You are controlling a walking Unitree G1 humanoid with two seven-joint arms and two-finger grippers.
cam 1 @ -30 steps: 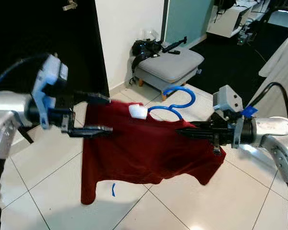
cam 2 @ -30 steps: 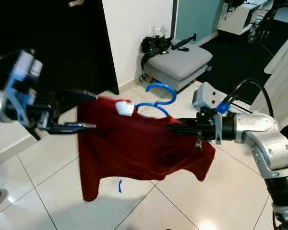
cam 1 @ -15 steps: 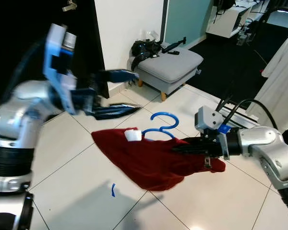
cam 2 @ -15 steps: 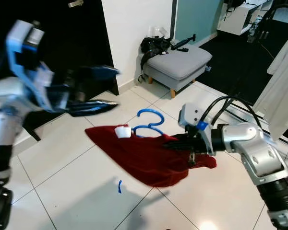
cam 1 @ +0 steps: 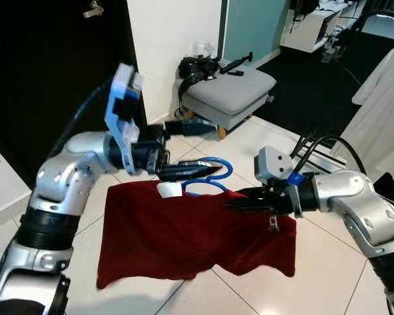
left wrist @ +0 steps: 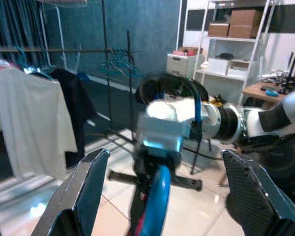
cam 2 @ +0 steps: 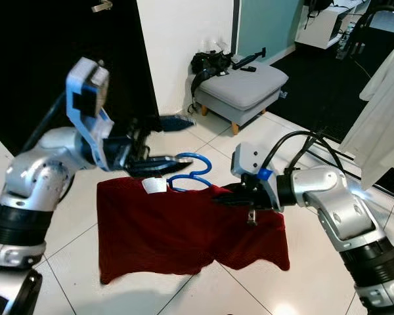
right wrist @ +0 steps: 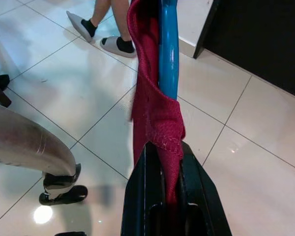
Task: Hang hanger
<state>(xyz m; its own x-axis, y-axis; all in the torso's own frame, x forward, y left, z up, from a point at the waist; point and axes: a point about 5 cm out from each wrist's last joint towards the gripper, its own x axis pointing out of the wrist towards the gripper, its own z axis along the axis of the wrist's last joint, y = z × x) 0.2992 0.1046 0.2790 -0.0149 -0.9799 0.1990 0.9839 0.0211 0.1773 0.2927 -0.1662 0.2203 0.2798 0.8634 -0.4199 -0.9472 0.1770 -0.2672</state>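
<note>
My gripper will carry the hanger, and the dark red shirt [cam 1: 190, 230] will swing along and stay on, because the blue hook [cam 1: 218, 164] stands out above the shirt's collar between widely spread shoulders.
A blue plastic hanger [cam 1: 209, 176] carries a dark red shirt [cam 1: 184, 236] with a white neck tag [cam 1: 169, 189]. The shirt hangs spread out above the tiled floor. My right gripper [cam 1: 227, 205] is shut on the hanger's right shoulder with the red cloth pinched over it; the right wrist view shows the blue bar [right wrist: 168, 54] and cloth [right wrist: 155, 113] running out from the shut fingers. My left gripper [cam 1: 217, 148] is open at the hanger's hook. In the left wrist view the blue hook [left wrist: 156, 201] lies between the wide-apart fingers [left wrist: 91, 191].
A grey footstool [cam 1: 233, 88] with a black bag [cam 1: 197, 65] stands behind by the white wall. A dark door [cam 1: 52, 72] lies to the left. White garments [cam 1: 387, 98] hang at right. A clothes rail [left wrist: 88, 50] with hangers is across the room. A person's feet [right wrist: 105, 37] stand nearby.
My left gripper, first at the shirt's left shoulder, swung up and away, then came down open around the hook. The shirt sagged toward the floor and now hangs spread again.
</note>
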